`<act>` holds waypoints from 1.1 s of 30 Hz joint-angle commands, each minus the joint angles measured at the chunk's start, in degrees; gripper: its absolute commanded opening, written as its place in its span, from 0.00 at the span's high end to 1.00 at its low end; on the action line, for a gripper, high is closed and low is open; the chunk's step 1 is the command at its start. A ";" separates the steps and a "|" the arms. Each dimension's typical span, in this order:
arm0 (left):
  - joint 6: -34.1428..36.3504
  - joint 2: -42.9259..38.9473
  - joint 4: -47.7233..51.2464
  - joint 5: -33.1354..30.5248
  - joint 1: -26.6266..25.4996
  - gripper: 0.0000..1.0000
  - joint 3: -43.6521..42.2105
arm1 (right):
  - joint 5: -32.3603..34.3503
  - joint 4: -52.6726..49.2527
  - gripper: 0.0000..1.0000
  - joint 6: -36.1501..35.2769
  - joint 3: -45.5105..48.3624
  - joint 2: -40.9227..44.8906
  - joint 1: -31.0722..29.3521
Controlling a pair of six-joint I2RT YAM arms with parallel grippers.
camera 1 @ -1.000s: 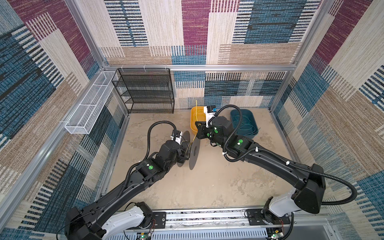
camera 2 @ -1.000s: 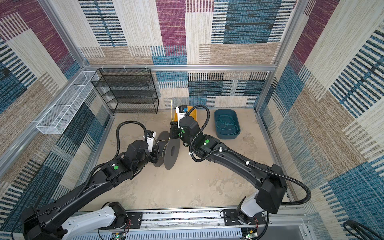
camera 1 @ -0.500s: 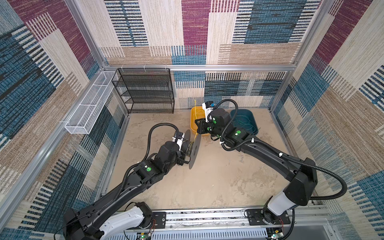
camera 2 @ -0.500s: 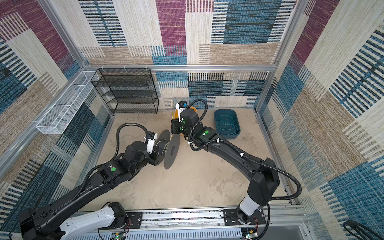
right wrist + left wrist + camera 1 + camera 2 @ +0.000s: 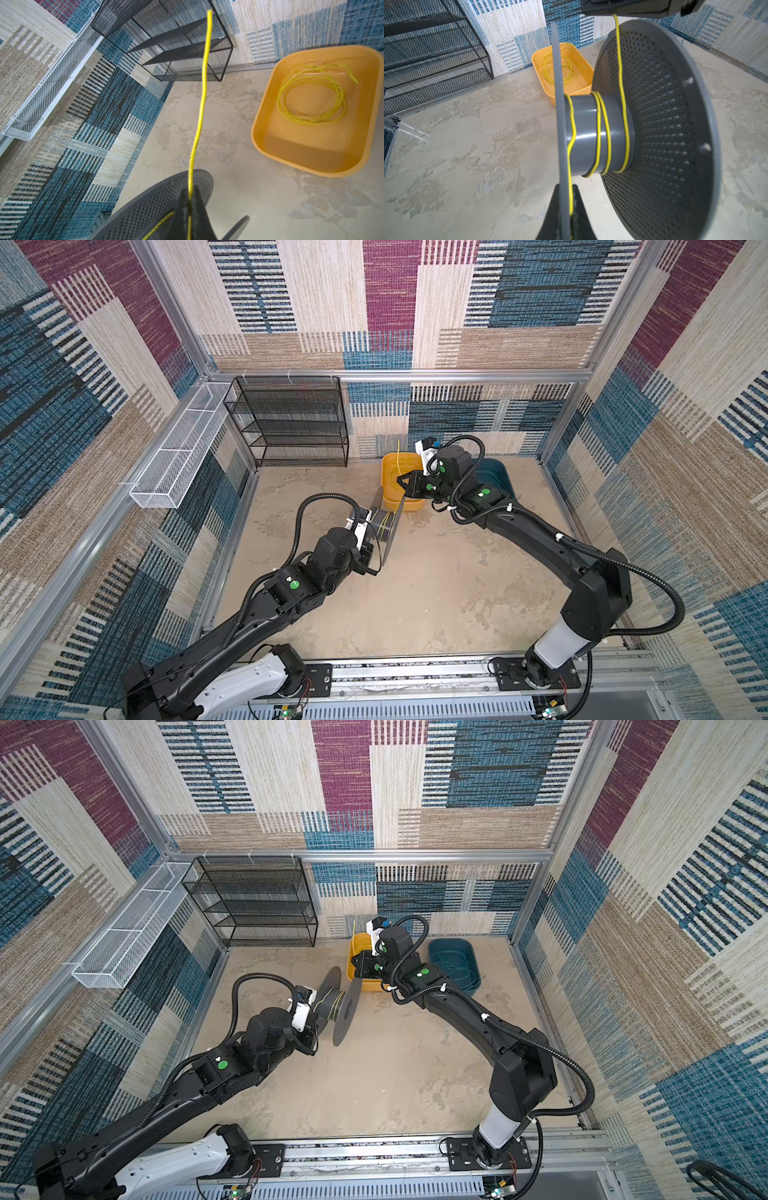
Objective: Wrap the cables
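Observation:
My right gripper should keep pulling the yellow cable round the hub [image 5: 586, 134] until the turn lies there and then let go, because the cable runs inside the perforated edge [image 5: 620, 74].
A grey spool [image 5: 583, 133] with two wide flanges is held up off the floor. My left gripper [image 5: 566, 193] is shut on the rim of one flange, pinching an end of the yellow cable against it. The yellow cable [image 5: 600, 133] makes a few loose turns round the hub. It then runs up past the perforated flange to my right gripper [image 5: 189, 191], which is shut on it, with its free end [image 5: 204, 62] sticking out beyond. In both top views the right gripper [image 5: 402, 480] hangs at the yellow tub's near side, just behind the spool [image 5: 384, 526]. More yellow cable [image 5: 311, 99] lies coiled in the yellow tub [image 5: 257, 116].
A teal tub [image 5: 476, 965] with a teal cord in it stands right of the yellow tub [image 5: 384, 472]. A black mesh shelf [image 5: 291, 423] stands against the back wall. A white wire basket [image 5: 174, 460] hangs on the left wall.
My right gripper has moved back toward the yellow tub with the cable in it. The left arm has shifted the spool slightly toward the back.

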State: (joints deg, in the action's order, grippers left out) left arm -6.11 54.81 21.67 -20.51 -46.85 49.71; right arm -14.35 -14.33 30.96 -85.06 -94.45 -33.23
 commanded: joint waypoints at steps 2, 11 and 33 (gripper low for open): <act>6.16 0.49 16.04 -0.22 -1.44 1.00 -0.52 | 6.55 14.76 1.00 2.84 0.55 0.72 3.50; 7.32 0.29 14.04 -1.56 -3.14 1.00 -1.47 | 2.06 17.39 1.00 7.41 5.32 1.72 6.98; 11.86 -0.69 3.61 -6.73 -5.66 1.00 -2.68 | -7.00 19.44 0.98 11.47 16.36 4.60 11.00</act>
State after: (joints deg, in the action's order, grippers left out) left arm 0.73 54.35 16.95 -23.62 -52.18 46.92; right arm -33.95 -4.03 42.37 -69.25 -90.52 -24.12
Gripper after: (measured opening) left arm 0.078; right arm 0.061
